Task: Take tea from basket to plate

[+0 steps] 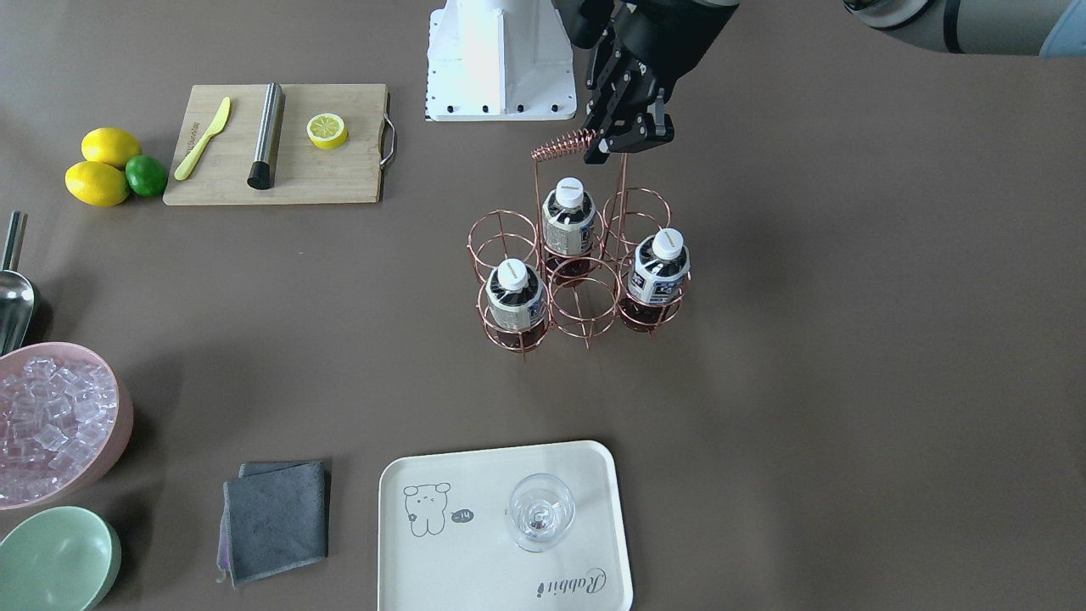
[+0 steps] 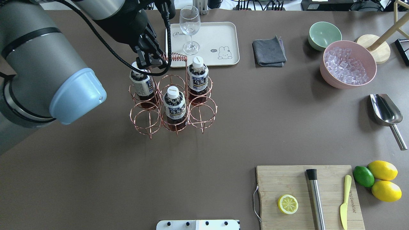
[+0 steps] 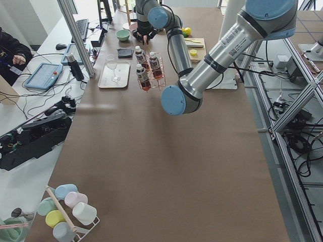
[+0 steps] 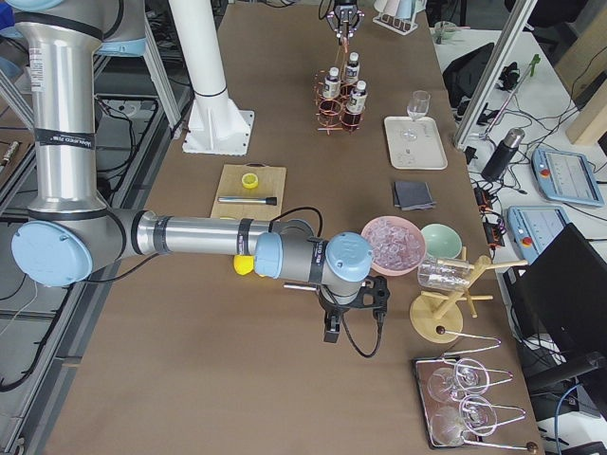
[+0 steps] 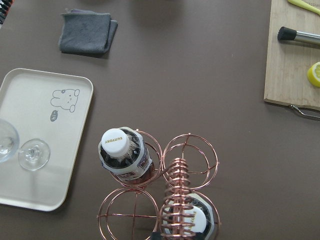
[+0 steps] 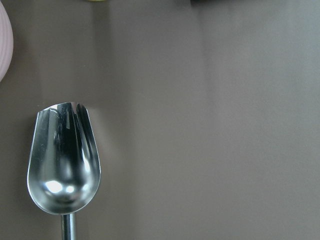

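Note:
I expect the tea bottles (image 1: 516, 302) to ride along when I carry the basket, because crossed wires (image 5: 134, 216) span the bottoms of the basket's empty rings.
Three tea bottles (image 1: 568, 222) (image 1: 517, 297) (image 1: 660, 270) stand upright in the copper wire basket (image 1: 583, 297) at mid-table. They also show in the overhead view (image 2: 140, 81) (image 2: 174, 102) (image 2: 197, 75). My left gripper (image 1: 629, 142) is closed on the basket's handle. It hangs at the end of the basket's coiled handle (image 1: 560, 148), above the bottle nearest my left side. The cream plate (image 1: 458, 560) lies beyond the basket and holds a wine glass (image 1: 540, 512). My right gripper (image 4: 330, 334) shows only in the exterior right view, above a metal scoop (image 6: 62, 160). It is open.
A cutting board (image 2: 306, 195) carries a lemon half, a steel muddler and a yellow knife. Two lemons and a lime (image 2: 363, 176) lie beside it. A pink bowl of ice (image 2: 346, 64), a green bowl (image 2: 322, 34) and a grey cloth (image 2: 269, 51) sit near the plate.

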You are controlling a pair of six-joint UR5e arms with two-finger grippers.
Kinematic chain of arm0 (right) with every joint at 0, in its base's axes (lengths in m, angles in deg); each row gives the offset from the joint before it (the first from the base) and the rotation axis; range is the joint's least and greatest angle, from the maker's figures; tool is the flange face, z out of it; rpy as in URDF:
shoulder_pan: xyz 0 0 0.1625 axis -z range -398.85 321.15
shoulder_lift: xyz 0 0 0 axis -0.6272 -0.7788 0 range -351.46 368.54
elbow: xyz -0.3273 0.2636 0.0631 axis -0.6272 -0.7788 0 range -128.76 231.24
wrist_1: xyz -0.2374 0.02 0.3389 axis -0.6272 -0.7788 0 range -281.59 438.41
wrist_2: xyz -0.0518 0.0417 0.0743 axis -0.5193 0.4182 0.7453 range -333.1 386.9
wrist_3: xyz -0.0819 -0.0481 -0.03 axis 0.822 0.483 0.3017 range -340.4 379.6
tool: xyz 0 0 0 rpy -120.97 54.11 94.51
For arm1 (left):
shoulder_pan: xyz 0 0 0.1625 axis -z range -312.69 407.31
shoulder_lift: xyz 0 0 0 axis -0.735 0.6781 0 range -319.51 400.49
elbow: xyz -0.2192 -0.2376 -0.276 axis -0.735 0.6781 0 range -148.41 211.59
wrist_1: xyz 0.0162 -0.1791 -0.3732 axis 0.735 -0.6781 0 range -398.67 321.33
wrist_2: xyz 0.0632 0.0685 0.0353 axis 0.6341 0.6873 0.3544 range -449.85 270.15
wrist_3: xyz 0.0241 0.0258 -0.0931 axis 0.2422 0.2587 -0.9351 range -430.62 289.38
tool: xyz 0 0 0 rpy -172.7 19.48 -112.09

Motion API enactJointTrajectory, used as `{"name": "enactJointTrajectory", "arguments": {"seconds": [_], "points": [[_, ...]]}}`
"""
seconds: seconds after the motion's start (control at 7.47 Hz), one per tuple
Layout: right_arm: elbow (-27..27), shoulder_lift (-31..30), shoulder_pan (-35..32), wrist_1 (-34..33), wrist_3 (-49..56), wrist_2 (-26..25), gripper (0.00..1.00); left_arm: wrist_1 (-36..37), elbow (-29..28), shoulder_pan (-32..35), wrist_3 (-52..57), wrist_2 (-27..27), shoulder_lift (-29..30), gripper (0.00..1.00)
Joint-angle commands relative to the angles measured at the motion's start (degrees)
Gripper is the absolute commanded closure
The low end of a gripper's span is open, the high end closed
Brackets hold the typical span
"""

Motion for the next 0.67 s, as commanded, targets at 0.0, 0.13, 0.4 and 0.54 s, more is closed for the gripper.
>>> {"name": "enactJointTrajectory", "arguments": {"seconds": [0.0,0.13,0.4,0.54], "points": [[-1.0,-0.2,0.0,0.0,0.0,0.0,0.00,-5.2,-4.2,-3.3,-1.3,0.2,1.4,1.00],[-0.9,-0.2,0.0,0.1,0.0,0.0,0.01,-5.4,-4.8,-4.1,-2.1,0.2,2.3,1.00],[0.0,0.1,0.0,0.2,0.2,-0.3,0.01,-5.4,-5.3,-7.8,-6.2,3.0,5.7,1.00],[1.2,0.5,0.2,0.2,0.1,-0.5,0.01,-5.5,-5.4,-8.8,-6.2,3.1,5.9,1.00]]}}
